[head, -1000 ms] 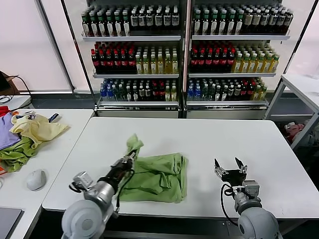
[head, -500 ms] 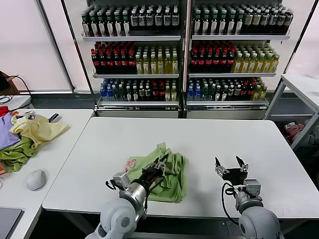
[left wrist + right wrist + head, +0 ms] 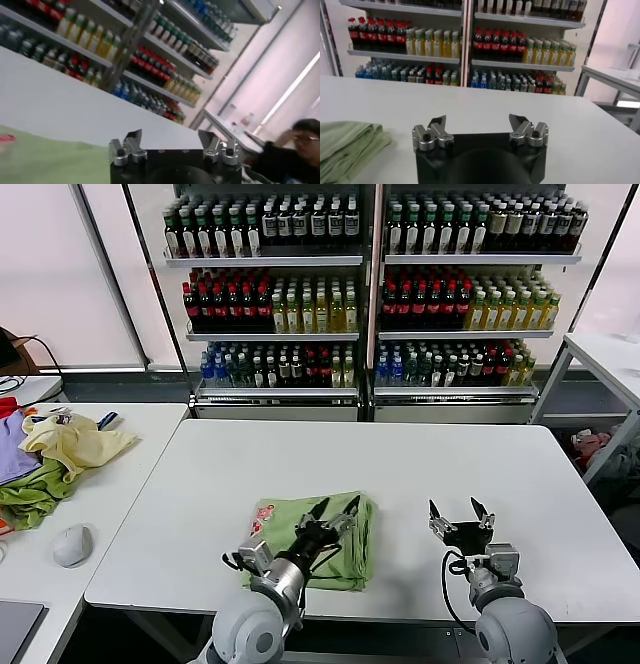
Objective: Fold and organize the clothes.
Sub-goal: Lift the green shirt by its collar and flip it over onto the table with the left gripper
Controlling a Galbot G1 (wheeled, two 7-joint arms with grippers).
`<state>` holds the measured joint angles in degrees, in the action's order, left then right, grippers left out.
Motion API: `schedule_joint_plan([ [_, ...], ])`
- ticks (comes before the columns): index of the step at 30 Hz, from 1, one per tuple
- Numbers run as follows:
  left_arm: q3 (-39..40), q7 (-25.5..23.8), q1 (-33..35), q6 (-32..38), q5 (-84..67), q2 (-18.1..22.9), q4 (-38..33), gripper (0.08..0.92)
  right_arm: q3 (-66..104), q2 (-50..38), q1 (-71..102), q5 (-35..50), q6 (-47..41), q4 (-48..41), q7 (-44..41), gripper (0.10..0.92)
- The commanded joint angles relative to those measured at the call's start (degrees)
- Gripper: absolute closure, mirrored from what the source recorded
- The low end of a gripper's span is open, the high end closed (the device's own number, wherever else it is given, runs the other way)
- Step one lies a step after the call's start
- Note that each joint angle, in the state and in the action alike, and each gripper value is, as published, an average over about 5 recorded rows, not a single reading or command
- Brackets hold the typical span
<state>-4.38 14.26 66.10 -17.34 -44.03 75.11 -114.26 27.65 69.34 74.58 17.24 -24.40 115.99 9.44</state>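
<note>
The light green polo shirt (image 3: 357, 560) is folded compact and its red-and-white graphic edge (image 3: 262, 517) is free, so the robot's left gripper goes on to that edge before it closes there.
The light green polo shirt (image 3: 300, 529) lies folded into a compact bundle near the front edge of the white table (image 3: 400, 459), its red-and-white graphic (image 3: 266, 511) facing up at its left. My left gripper (image 3: 335, 506) is open and empty just above the shirt's right part. In the left wrist view the gripper (image 3: 170, 142) shows bare table beyond it and green fabric (image 3: 45, 160) low to one side. My right gripper (image 3: 459, 515) is open and empty over bare table right of the shirt; its wrist view shows the gripper (image 3: 479, 127) and the folded shirt edge (image 3: 347, 145).
A side table (image 3: 110, 484) at the left holds a pale yellow garment (image 3: 75, 444), purple and darker green garments (image 3: 25, 489) and a grey mouse (image 3: 72, 544). Shelves of bottles (image 3: 370, 284) stand behind. Another white table (image 3: 610, 359) is at the far right.
My left gripper carried the shirt's raised left part over to the right, laid it on the bundle and let go. The graphic now faces up. The right arm stayed still.
</note>
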Motion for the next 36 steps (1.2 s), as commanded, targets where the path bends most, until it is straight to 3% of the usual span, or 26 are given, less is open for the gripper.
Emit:
schedule_joint_plan([
  [1,-13.0,4.6,6.8,4.0,13.7,-4.1,1.6,0.201,-0.1,0.0,-0.4,0.0,0.1,-0.3,0.0,0.203],
  [9,-14.9,6.6,10.0,0.1,18.7,-4.7,5.1,0.177,-0.3,0.1,-0.7,0.0,0.0,-0.5,0.1,0.203],
  [17,-10.2,5.9,6.8,-6.6,19.2,-2.7,6.7,0.177,0.1,0.0,-0.1,0.0,0.0,0.0,0.1,0.203],
  [25,-7.6,5.8,5.1,-7.5,18.8,-1.9,8.7,0.183,0.5,-0.2,0.2,0.1,0.0,0.5,0.1,0.203],
  [36,-8.5,4.4,6.5,-5.6,11.6,-1.5,7.4,0.465,0.5,-0.1,0.3,0.1,-0.1,0.9,0.2,0.203],
])
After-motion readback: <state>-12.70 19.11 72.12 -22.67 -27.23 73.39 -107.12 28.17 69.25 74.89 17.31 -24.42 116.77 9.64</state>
